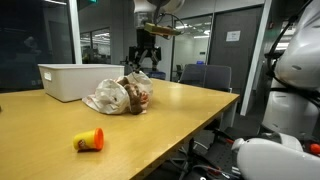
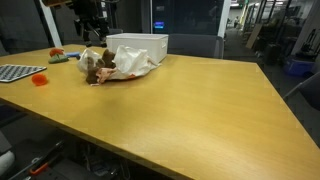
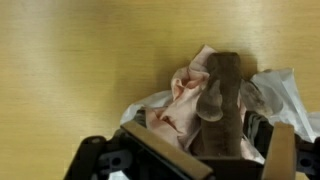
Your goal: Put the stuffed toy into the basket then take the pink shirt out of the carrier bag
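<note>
I should next lower my gripper's fingers, now above the brown stuffed toy's narrow body (image 3: 222,108), until they are on either side of the toy (image 1: 134,94), then close.
The brown stuffed toy (image 3: 220,95) lies on a crumpled pink shirt (image 3: 185,100) inside an open whitish carrier bag (image 1: 105,97) on the wooden table. The toy also shows in both exterior views (image 1: 136,95) (image 2: 96,68). The white basket (image 1: 72,80) (image 2: 138,46) stands just behind the bag. My gripper (image 1: 148,66) (image 3: 240,155) hangs right over the bag with its fingers spread either side of the toy. The right finger stands clear of the toy. The shirt's lower part is hidden by the gripper.
A small yellow and red toy (image 1: 89,141) lies near the table's front edge, and also shows as an orange spot in an exterior view (image 2: 39,78). A patterned mat (image 2: 15,72) lies at that end. Office chairs (image 1: 205,75) stand behind the table.
</note>
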Controlling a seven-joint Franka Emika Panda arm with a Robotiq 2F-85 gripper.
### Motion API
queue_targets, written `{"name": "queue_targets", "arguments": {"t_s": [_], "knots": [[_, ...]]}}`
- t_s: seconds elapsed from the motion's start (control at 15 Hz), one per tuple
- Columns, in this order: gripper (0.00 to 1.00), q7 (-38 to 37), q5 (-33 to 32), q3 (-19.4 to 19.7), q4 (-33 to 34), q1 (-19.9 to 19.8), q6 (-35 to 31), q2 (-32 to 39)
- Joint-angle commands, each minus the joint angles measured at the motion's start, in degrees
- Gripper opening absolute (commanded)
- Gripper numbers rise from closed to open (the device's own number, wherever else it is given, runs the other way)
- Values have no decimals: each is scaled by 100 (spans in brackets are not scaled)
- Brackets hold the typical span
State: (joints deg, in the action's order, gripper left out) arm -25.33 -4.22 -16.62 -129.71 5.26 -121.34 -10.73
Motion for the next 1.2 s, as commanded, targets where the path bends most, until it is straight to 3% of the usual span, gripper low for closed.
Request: {"name": "queue_targets", "arguments": {"t_s": [0.0,0.33,0.93,1.0,1.13], "knots": [[100,-971,-585,-98,481,122,-322,539],[100,-1684,-977,-14,917,425,-439,1191],[100,-1523,-1673,509,1612,765,-585,2350],[75,-1487,-1729,568,1633,808,-656,2407],[66,-1372,-1576,634,1691,854,-717,2485]]}}
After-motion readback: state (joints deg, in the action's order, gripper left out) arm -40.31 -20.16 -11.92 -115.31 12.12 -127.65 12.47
